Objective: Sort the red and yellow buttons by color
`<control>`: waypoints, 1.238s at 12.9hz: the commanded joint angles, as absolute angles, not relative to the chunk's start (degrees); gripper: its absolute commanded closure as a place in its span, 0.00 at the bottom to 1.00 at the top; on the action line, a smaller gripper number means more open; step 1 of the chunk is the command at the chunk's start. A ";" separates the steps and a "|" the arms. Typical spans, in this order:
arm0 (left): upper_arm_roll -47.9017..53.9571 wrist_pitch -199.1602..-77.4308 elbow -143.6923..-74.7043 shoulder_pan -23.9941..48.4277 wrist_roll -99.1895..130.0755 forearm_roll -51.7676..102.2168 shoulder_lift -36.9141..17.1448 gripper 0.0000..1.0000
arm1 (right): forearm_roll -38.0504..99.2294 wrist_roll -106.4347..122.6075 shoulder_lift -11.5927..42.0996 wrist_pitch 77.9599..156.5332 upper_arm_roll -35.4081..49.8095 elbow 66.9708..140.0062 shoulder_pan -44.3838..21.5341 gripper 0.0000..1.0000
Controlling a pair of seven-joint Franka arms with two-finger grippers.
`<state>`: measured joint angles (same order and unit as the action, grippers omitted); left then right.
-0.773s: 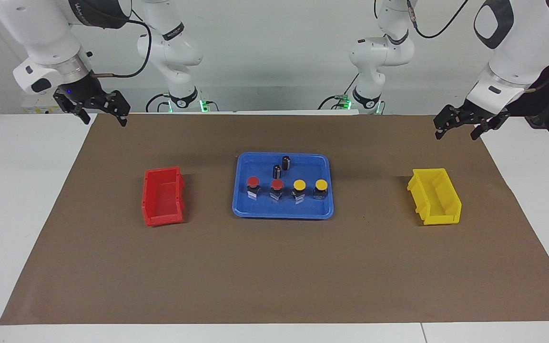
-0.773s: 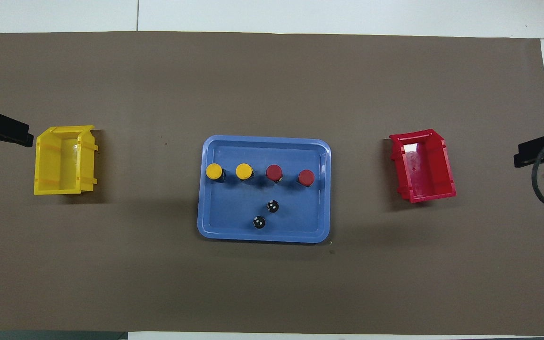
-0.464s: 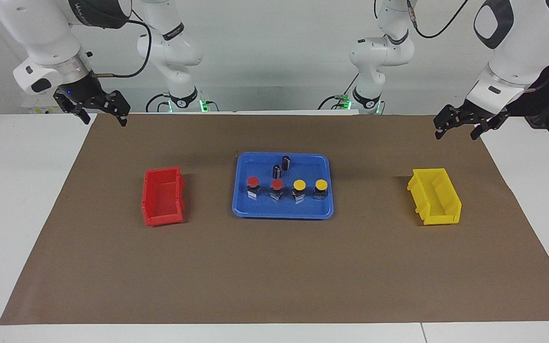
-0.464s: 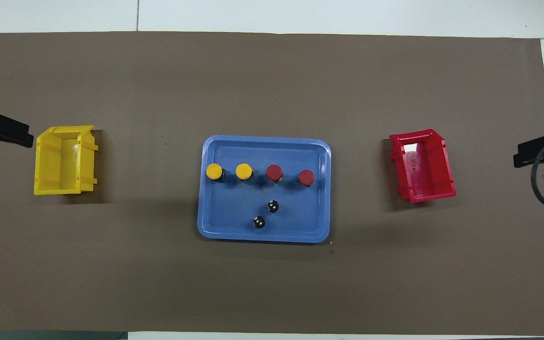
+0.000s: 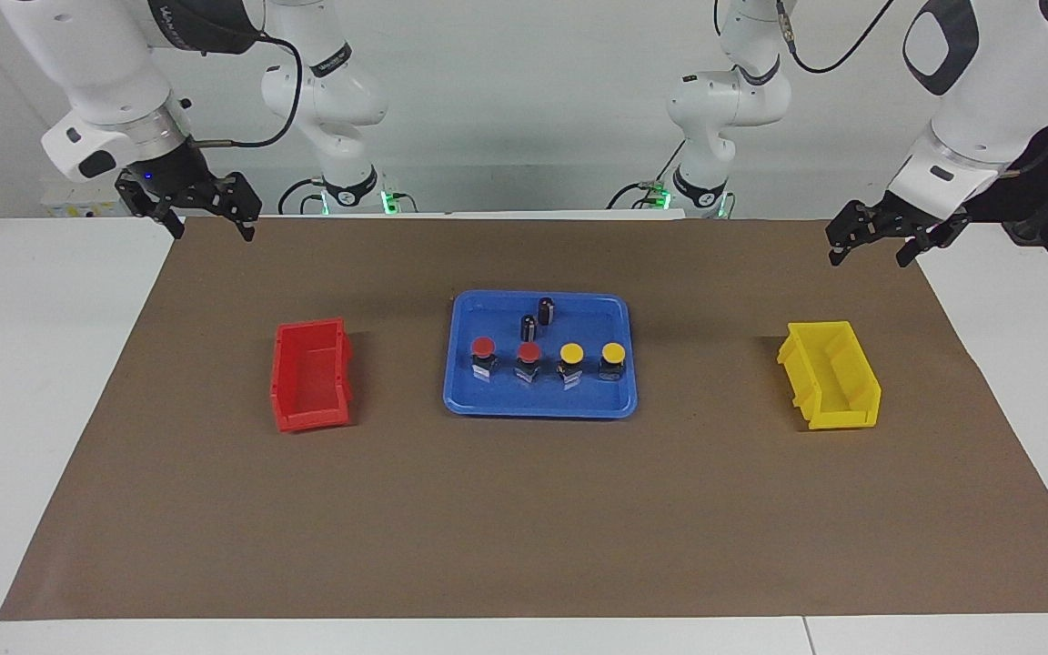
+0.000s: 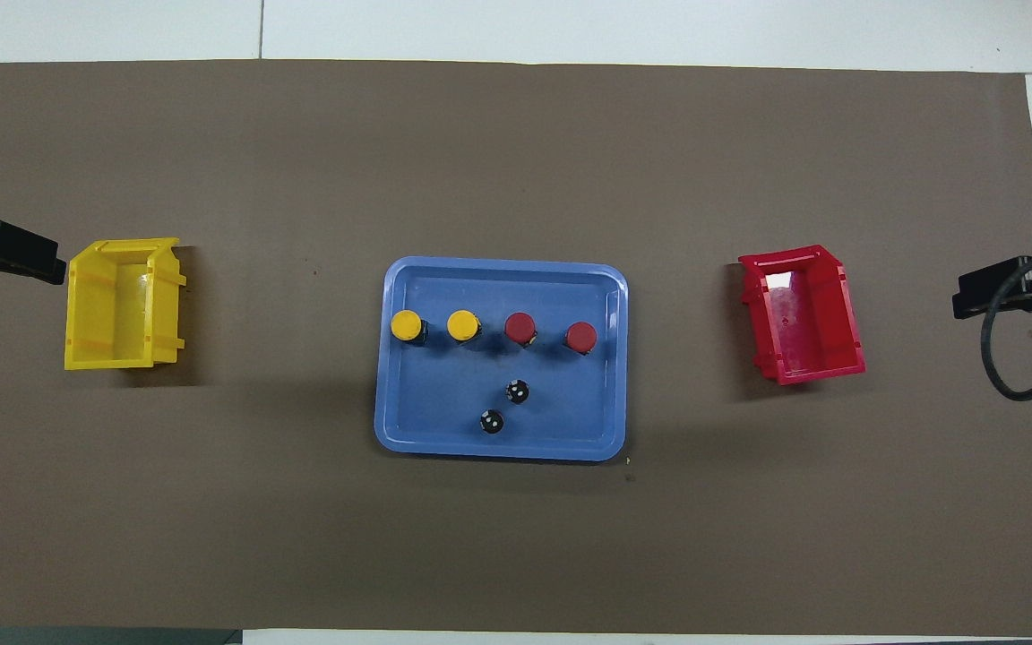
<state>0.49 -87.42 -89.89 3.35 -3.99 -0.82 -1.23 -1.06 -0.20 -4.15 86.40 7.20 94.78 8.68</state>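
Observation:
The yellow button [image 6: 463, 324] will move as one piece, cap and body together, when I carry it, because a dark body [image 6: 475, 335] shows under the yellow cap.
Two red-capped buttons [image 5: 484, 346] [image 5: 529, 352] and two yellow-capped buttons [image 5: 571, 352] [image 5: 613, 352] stand in a row in a blue tray [image 5: 538, 411]. They also show in the overhead view, red [image 6: 520, 327] [image 6: 580, 336] and yellow [image 6: 406, 325] [image 6: 462, 325]. My right gripper [image 5: 210, 227] is open and empty, up over the mat's edge at the right arm's end. My left gripper [image 5: 867, 257] is open and empty, up over the mat's edge at the left arm's end. Both are well away from the tray.
Two dark capless cylinders [image 5: 546, 309] [image 5: 529, 326] stand in the tray, nearer to the robots than the buttons. A red bin [image 5: 310, 373] sits toward the right arm's end, a yellow bin [image 5: 829, 373] toward the left arm's end. A brown mat [image 5: 524, 509] covers the table.
My right gripper has shifted a little toward the middle of the table. My left gripper has barely moved. The buttons and bins have not moved.

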 commanded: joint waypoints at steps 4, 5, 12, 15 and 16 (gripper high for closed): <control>0.53 -87.80 -93.60 2.73 -5.19 -0.44 1.67 0.00 | -0.09 -10.33 -0.90 92.36 7.21 95.80 -0.23 0.00; 0.53 -88.50 -95.26 2.72 -5.27 -0.44 2.28 0.00 | -0.09 -14.11 0.86 94.81 7.21 95.80 -3.13 0.00; 0.44 -94.83 -102.47 1.23 -5.18 -0.53 5.53 0.00 | -2.80 -34.52 16.77 116.78 7.21 96.15 -19.15 0.00; 0.44 -96.50 -104.94 1.06 -5.27 -0.61 6.59 0.00 | -4.21 -37.44 19.16 117.95 7.21 97.89 -23.11 0.00; 0.35 -96.50 -104.94 1.05 -5.27 -0.53 6.59 0.00 | -4.22 -37.44 18.55 118.82 7.21 99.91 -23.38 0.00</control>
<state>0.15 -94.80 -102.12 1.68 -4.28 -0.82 4.22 -3.16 -36.29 19.76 117.36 7.39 96.91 -22.77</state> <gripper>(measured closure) 0.000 0.000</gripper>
